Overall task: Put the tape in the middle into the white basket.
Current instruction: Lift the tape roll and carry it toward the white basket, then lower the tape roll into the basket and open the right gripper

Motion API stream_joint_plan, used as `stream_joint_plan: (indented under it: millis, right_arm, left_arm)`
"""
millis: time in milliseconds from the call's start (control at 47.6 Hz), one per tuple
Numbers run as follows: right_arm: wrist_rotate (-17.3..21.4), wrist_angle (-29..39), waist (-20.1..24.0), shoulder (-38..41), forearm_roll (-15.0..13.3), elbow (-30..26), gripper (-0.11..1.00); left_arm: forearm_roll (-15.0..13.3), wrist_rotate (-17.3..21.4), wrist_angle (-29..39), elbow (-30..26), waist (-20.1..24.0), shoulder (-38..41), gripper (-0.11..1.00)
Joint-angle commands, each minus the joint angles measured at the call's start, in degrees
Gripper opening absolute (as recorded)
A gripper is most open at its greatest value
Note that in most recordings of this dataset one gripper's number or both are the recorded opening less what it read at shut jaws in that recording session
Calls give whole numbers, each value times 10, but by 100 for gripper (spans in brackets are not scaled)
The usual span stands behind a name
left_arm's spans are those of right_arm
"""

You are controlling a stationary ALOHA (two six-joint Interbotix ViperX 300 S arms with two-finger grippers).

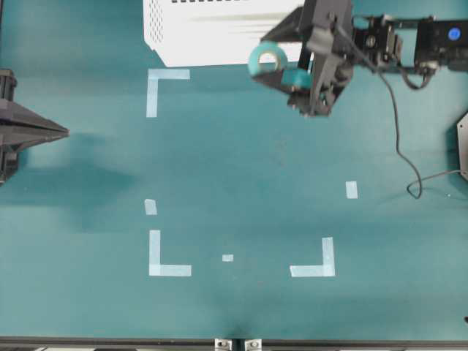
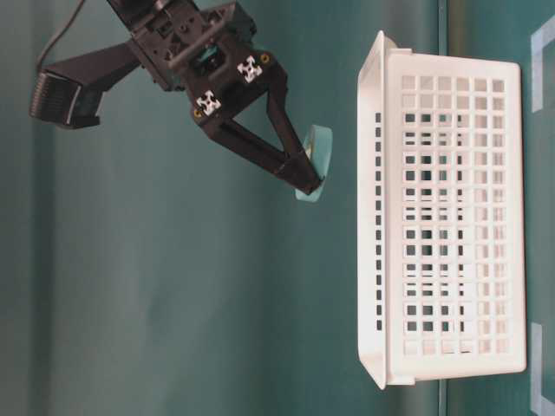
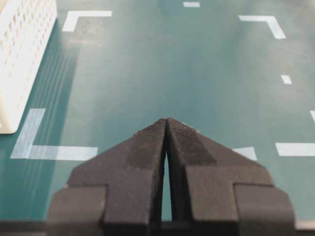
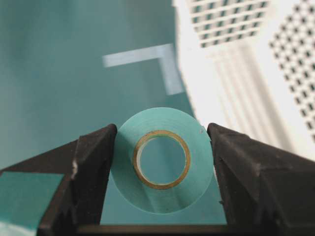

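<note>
The teal tape roll (image 2: 322, 152) is hanging above the height of the white basket's rim. My right gripper should keep carrying the roll across until it is over the basket's bottom (image 1: 238, 23).
The light teal tape roll (image 1: 267, 58) with a tan core is held in the air between my right gripper's (image 1: 272, 66) two fingers. It hangs at the front edge of the white basket (image 1: 205, 29), slightly above its rim in the table-level view (image 2: 319, 152). In the right wrist view the roll (image 4: 197, 177) sits between the black fingers of the gripper (image 4: 161, 128), with the basket (image 4: 246, 73) just beyond. My left gripper (image 1: 62, 133) is shut and empty at the far left, high over the table (image 3: 166, 120).
Pale-blue corner marks (image 1: 157, 80) (image 1: 167, 263) (image 1: 318, 265) and short strips (image 1: 352, 189) lie flat on the teal table. A black cable (image 1: 406, 153) trails at the right. The basket wall (image 3: 19, 59) shows in the left wrist view.
</note>
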Motion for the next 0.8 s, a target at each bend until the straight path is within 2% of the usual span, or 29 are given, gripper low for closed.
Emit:
stream_joint_plan:
  millis: [0, 420, 778]
  right_arm:
    - [0, -10, -18, -2, -2, -6, 66]
    - [-3, -42, -91, 33, -5, -16, 66]
    - [-3, -57, -113, 71, -6, -45, 66]
  left_arm:
    - [-1, -1, -3, -6, 0, 5, -11]
    - [0, -1, -3, -6, 0, 5, -11]
    - [-1, 0, -3, -6, 0, 5, -11]
